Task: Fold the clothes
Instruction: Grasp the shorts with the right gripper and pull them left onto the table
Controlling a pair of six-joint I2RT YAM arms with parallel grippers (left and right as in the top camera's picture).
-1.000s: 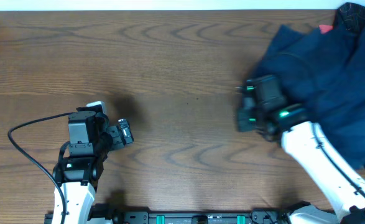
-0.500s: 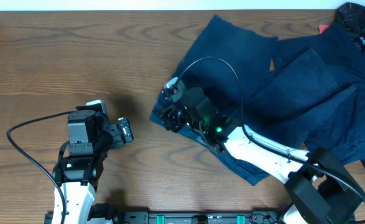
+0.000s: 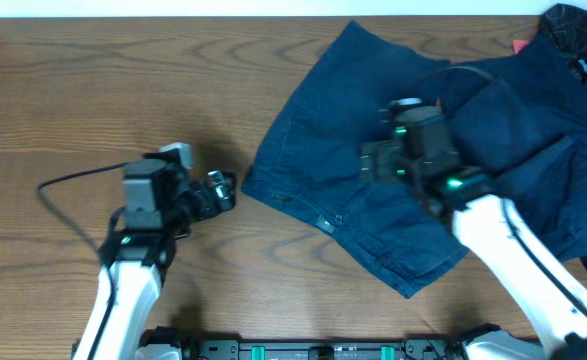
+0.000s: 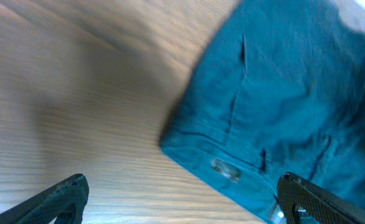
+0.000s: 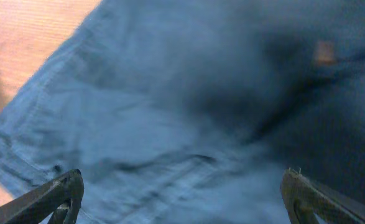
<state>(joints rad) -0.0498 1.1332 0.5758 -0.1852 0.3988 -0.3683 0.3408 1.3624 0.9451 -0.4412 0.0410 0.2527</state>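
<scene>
The navy garment is lying at a slant against the heaped navy clothes (image 3: 474,88). Next, my left gripper grabs the waistband corner (image 3: 253,186) and pulls the garment clear before folding.
One of the clothes, a dark navy garment (image 3: 323,120), lies spread flat on the table, its waistband edge (image 3: 318,215) facing the left arm. More navy clothes (image 3: 558,130) sit heaped at the right. My right gripper (image 3: 371,165) hovers over the spread garment, open and holding nothing; in the right wrist view the cloth (image 5: 170,112) fills the space beyond the gripper (image 5: 182,202). My left gripper (image 3: 228,192) is open over bare wood just left of the garment's corner. In the left wrist view the gripper (image 4: 182,208) is open, and the waistband (image 4: 226,168) lies ahead to the right.
The wooden table (image 3: 123,80) stretches left of the garment. A darker patterned cloth (image 3: 573,25) and a small red item (image 3: 523,45) lie at the far right corner. A black cable (image 3: 68,185) trails from the left arm.
My right gripper dragged the garment left across the table, opened and let it go, then drew back right over it. The left arm shifted slightly right toward the garment's edge.
</scene>
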